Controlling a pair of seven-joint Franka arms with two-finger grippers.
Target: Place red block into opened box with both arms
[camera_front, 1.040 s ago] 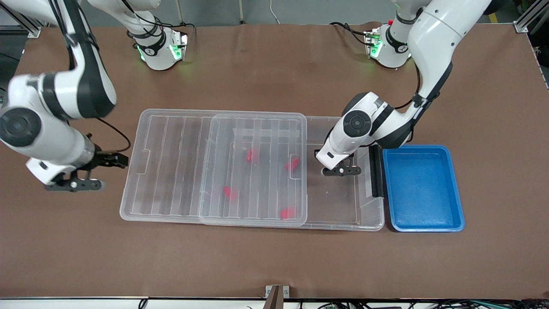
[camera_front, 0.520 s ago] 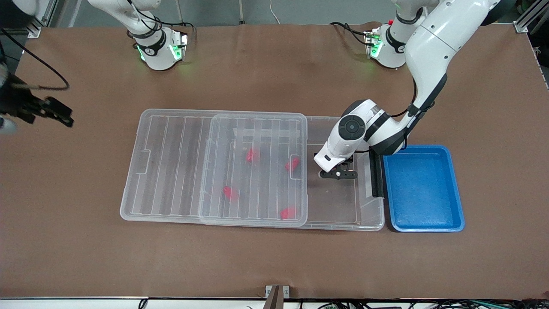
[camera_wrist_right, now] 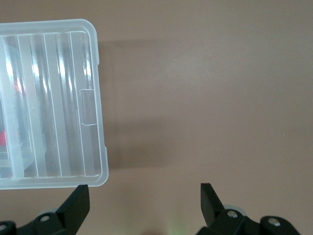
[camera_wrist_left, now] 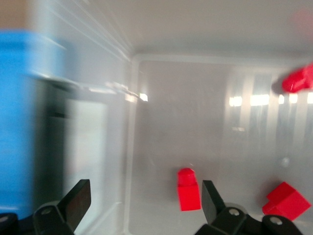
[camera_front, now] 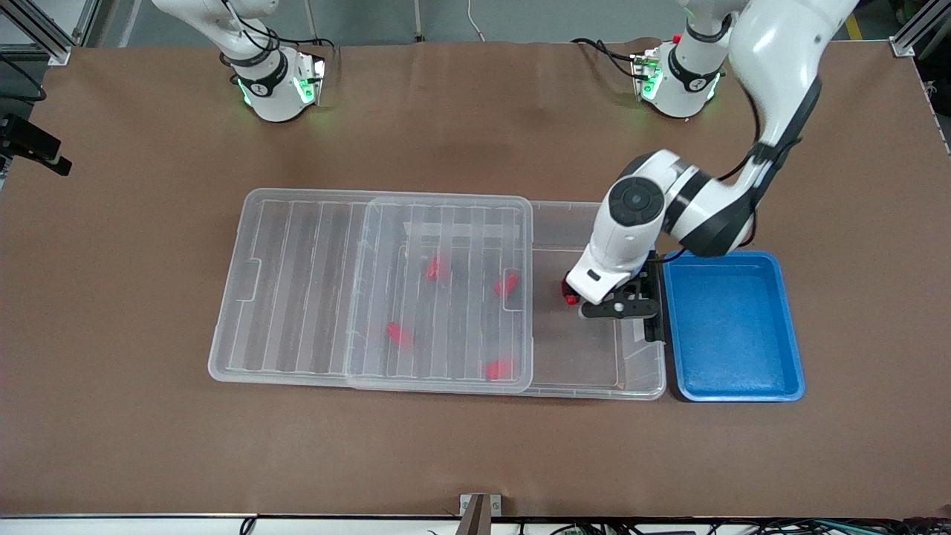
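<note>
My gripper will make the ribbed clear lid (camera_front: pixel 370 290) slide over the box, which stays still, when I push its overhanging end (camera_front: pixel 281 285), because the lid lies flat across the box's rim.
My left gripper (camera_front: pixel 618 306) (camera_wrist_left: pixel 145 203) hangs open, low inside the uncovered end of the opened box (camera_front: pixel 594 393), next to its black clip (camera_front: pixel 654 297). A red block (camera_front: pixel 570 299) (camera_wrist_left: pixel 188 189) lies loose on the box floor, close to one finger (camera_wrist_left: pixel 211 198) and free of both. Several more red blocks (camera_front: pixel 437 269) rest in the box under the ribbed clear lid (camera_front: pixel 312 290), which is slid toward the right arm's end. My right gripper (camera_wrist_right: pixel 142 203) is open with nothing in it, high over bare table past the lid's end (camera_wrist_right: pixel 93 107).
A blue tray (camera_front: pixel 732 327) sits against the box's clip end, toward the left arm's end of the table. Only a dark bit of the right arm (camera_front: pixel 31 145) shows at the edge of the front view. Brown table surrounds the box.
The left gripper opened and released the red block, which now lies on the box floor, then shifted toward the black clip. The right arm rose and withdrew toward the table's edge.
</note>
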